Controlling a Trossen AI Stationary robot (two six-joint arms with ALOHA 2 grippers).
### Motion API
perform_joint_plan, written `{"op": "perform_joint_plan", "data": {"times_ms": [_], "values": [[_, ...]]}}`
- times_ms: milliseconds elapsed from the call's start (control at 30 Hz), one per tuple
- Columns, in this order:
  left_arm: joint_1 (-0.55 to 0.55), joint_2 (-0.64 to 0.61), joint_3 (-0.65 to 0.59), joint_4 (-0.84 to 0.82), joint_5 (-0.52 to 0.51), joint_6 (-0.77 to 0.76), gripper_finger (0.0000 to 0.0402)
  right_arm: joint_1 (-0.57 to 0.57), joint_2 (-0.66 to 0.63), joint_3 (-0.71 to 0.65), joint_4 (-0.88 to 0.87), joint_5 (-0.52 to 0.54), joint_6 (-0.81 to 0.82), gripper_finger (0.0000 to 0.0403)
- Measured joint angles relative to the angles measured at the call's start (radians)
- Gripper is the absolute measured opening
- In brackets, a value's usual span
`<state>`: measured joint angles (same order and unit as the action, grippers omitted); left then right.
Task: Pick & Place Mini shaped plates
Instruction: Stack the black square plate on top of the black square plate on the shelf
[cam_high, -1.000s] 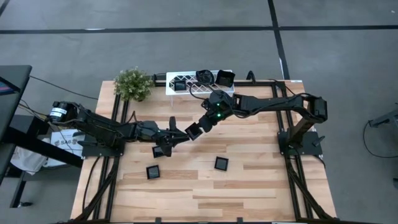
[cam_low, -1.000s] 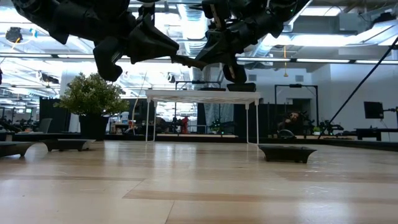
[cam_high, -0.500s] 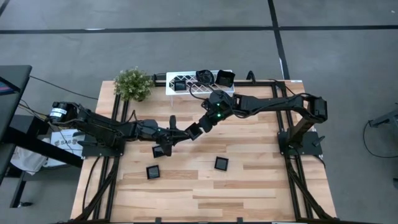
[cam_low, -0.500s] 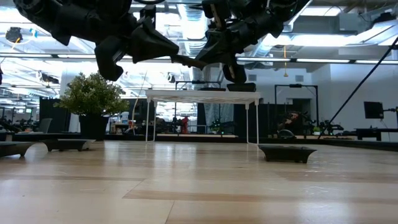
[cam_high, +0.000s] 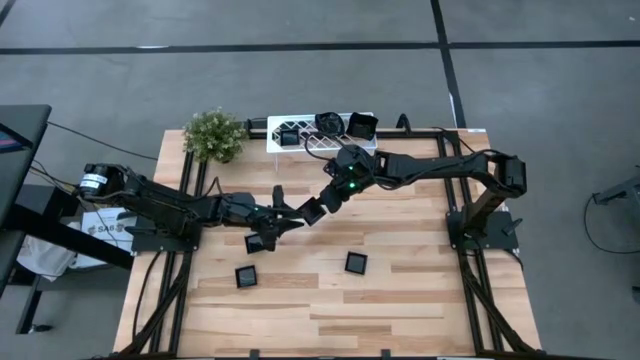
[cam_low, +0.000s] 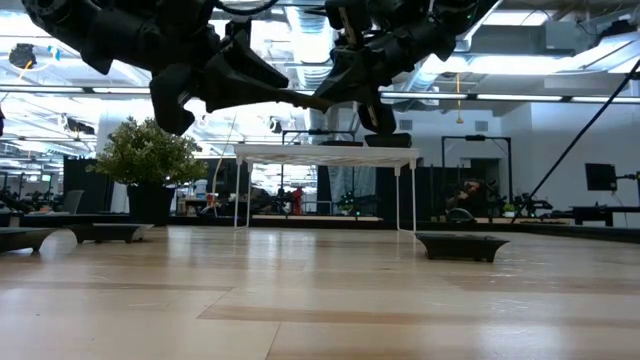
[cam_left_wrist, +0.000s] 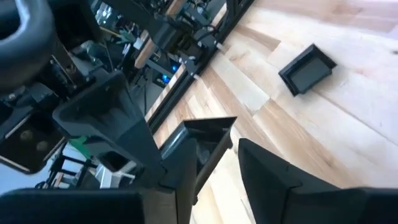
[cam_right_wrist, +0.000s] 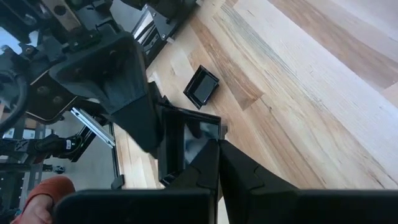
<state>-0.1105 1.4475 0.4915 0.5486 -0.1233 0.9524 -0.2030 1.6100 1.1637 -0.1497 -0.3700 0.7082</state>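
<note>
Next, my left gripper needs to close on the plate (cam_left_wrist: 204, 140) before my right gripper lets go, since the mini plate's near rim (cam_left_wrist: 212, 165) sits between my left gripper's open fingertips.
My right gripper (cam_high: 322, 205) is shut on one black square mini plate (cam_high: 311, 211), held in the air above the middle of the table. From the left, my left gripper (cam_high: 290, 212) stands open at the same plate (cam_left_wrist: 208, 134), one finger on each side of it. Three more mini plates lie flat on the wood (cam_high: 260, 243), (cam_high: 246, 276), (cam_high: 356, 263). Others sit on the white rack (cam_high: 320, 140) at the far edge. My right gripper pinches the plate's rim (cam_right_wrist: 202, 142) between its two fingers, along one edge. The fingers slant down from the table's right side. The plate stands on edge, tilted, lifted clear of the table. My left gripper has one finger (cam_left_wrist: 185, 163) right beside the plate's face; I cannot tell whether it touches.
A small potted plant (cam_high: 214, 133) stands at the far left corner beside the rack. The near half of the table is bare wood apart from the loose plates (cam_low: 462, 243). Black frame rails run along both table sides.
My left gripper's fingers have spread apart at the plate, which stays in my right gripper. Both arms have kept their places, and the plate has not moved.
</note>
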Motion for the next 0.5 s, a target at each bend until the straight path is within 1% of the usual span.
{"op": "perform_joint_plan", "data": {"times_ms": [133,367,500], "values": [[0.023,0.000,0.000,-0.009,-0.008,0.007,0.0124,0.000,0.000,0.000,0.000,0.001,0.000,0.0001],[0.028,0.000,0.000,-0.008,-0.007,0.011,0.0116,0.000,0.000,0.000,0.000,0.001,0.000,0.0001],[0.029,0.000,0.000,-0.006,0.028,0.011,0.0104,0.000,0.000,0.000,0.000,0.001,0.000,0.0001]]}}
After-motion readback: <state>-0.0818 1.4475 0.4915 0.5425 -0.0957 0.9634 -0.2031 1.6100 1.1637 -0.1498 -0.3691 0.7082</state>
